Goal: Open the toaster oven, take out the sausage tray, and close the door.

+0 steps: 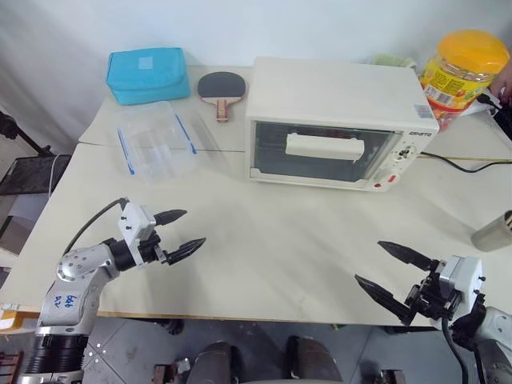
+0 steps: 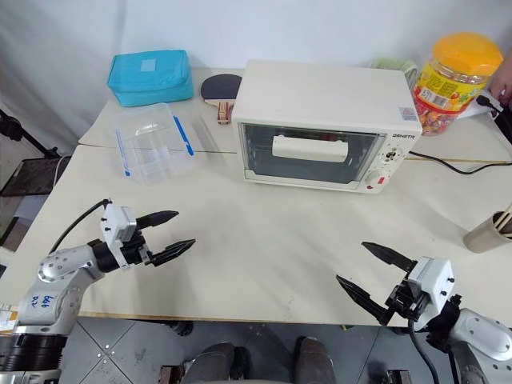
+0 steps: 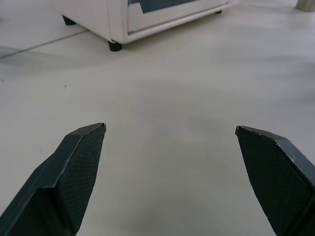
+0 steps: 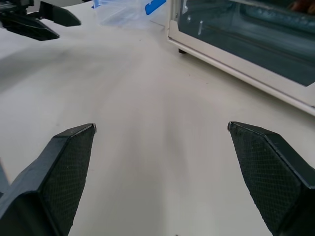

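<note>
I expect the glass door to swing down on its bottom edge when I open it, because the bar handle runs along the glass door's top.
The cream-white toaster oven stands at the back of the table, right of centre. Its glass door is shut, with the bar handle near the top edge. The sausage tray is hidden. My left gripper hovers open over the table's front left, pointing toward the oven's lower left corner. My right gripper hovers open at the front right, aimed at the oven's front. Both are well short of the oven and hold nothing.
A clear plastic container with blue clips sits left of the oven, with a blue pouch and a table-tennis paddle behind it. A yellow-lidded jar and a black cable are at the oven's right. A cup stands at the right edge.
</note>
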### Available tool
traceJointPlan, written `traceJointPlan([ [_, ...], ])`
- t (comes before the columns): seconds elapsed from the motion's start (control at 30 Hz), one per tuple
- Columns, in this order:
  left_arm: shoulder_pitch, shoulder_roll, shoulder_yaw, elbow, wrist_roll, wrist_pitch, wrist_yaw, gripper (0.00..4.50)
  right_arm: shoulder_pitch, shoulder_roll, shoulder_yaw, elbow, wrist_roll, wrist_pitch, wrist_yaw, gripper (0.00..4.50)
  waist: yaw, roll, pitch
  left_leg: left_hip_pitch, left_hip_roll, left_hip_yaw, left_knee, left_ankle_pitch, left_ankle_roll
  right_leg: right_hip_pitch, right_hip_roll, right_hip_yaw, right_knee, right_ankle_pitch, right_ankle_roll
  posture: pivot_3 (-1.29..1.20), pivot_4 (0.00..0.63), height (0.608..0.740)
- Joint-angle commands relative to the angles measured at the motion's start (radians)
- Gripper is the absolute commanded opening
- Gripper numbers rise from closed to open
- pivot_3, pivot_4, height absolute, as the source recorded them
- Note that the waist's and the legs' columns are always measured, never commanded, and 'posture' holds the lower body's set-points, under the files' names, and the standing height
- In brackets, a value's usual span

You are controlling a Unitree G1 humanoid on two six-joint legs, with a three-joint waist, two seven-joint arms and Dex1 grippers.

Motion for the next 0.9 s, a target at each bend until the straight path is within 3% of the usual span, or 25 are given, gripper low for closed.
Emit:
traceJointPlan([
  [0.03, -0.011, 0.0, 0.005, -0.043, -0.006, -0.014, 0.002, 4.48, -0.056, -0.022, 0.008, -0.046, 0.062, 0.066, -0.016, 4.5, 0.0, 0.0, 0.0, 0.0, 0.0, 0.0, 0.0, 0.0, 0.0, 0.0, 0.0, 0.0, 0.0, 0.0, 0.0, 0.0, 0.15, 0.74],
  [0.27, -0.038, 0.0, 0.052, -0.077, -0.187, 0.138, -0.055, 4.48, -0.377, -0.043, 0.014, 0.054, 0.205, 0.28, -0.11, 4.5, -0.002, 0.0, 0.0, 0.0, 0.001, 0.0, 0.001, 0.001, -0.001, -0.001, 0.0, 0.0, 0.002, 0.0, 0.0, 0.0, 0.15, 0.74],
  [0.47, -0.045, 0.001, 0.086, -0.149, -0.28, 0.202, -0.052, 4.48, -0.635, -0.043, 0.062, 0.232, 0.18, 0.33, -0.084, 4.5, -0.003, 0.0, 0.0, -0.001, -0.001, -0.002, 0.001, 0.0, 0.001, 0.0, -0.001, -0.002, 0.002, 0.0, 0.0, 0.0, 0.15, 0.74],
  [0.9, -0.041, 0.0, 0.094, -0.25, -0.351, 0.281, 0.003, 4.48, -0.808, -0.02, 0.114, 0.386, 0.101, 0.289, 0.004, 4.5, -0.003, 0.0, 0.0, -0.002, -0.001, -0.001, 0.002, 0.001, 0.0, 0.0, 0.0, -0.003, 0.002, 0.0, 0.0, 0.0, 0.15, 0.74],
])
